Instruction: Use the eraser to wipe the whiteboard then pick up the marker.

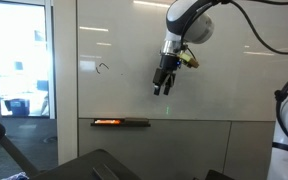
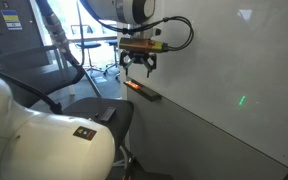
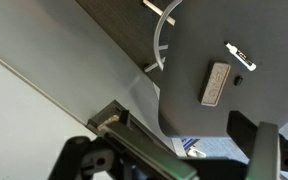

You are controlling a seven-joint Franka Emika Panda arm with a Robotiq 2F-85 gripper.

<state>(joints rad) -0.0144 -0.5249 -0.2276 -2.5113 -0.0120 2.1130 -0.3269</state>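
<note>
My fingers line up with the narrow way of the pale eraser [image 3: 215, 82], which lies free of the white pen, so I keep lowering until they straddle its sides [image 3: 212, 95].
The whiteboard [image 1: 214, 60] fills the wall in both exterior views [image 2: 234, 70], with a small scribble [image 1: 104, 68] on it. Its dark tray ledge [image 1: 121, 122] runs along the lower edge, and the marker's orange-red part [image 1: 106, 121] lies on it, also seen in an exterior view [image 2: 132, 85]. My gripper [image 1: 164, 86] hangs open and empty in front of the board, above and beside the ledge [image 2: 136, 68]. In the wrist view the fingers [image 3: 174, 160] are spread wide over the ledge [image 3: 134, 145]. I can make out a dark eraser on the ledge, beside the orange-red part.
Below, a dark chair seat [image 3: 224, 110] carries a pale rectangular block [image 3: 216, 83] and a white pen with a black end [image 3: 239, 57]. A dark chair [image 2: 94, 105] stands near the wall. A window [image 1: 19, 60] borders the board. A green light dot [image 1: 170, 107] shows on the board.
</note>
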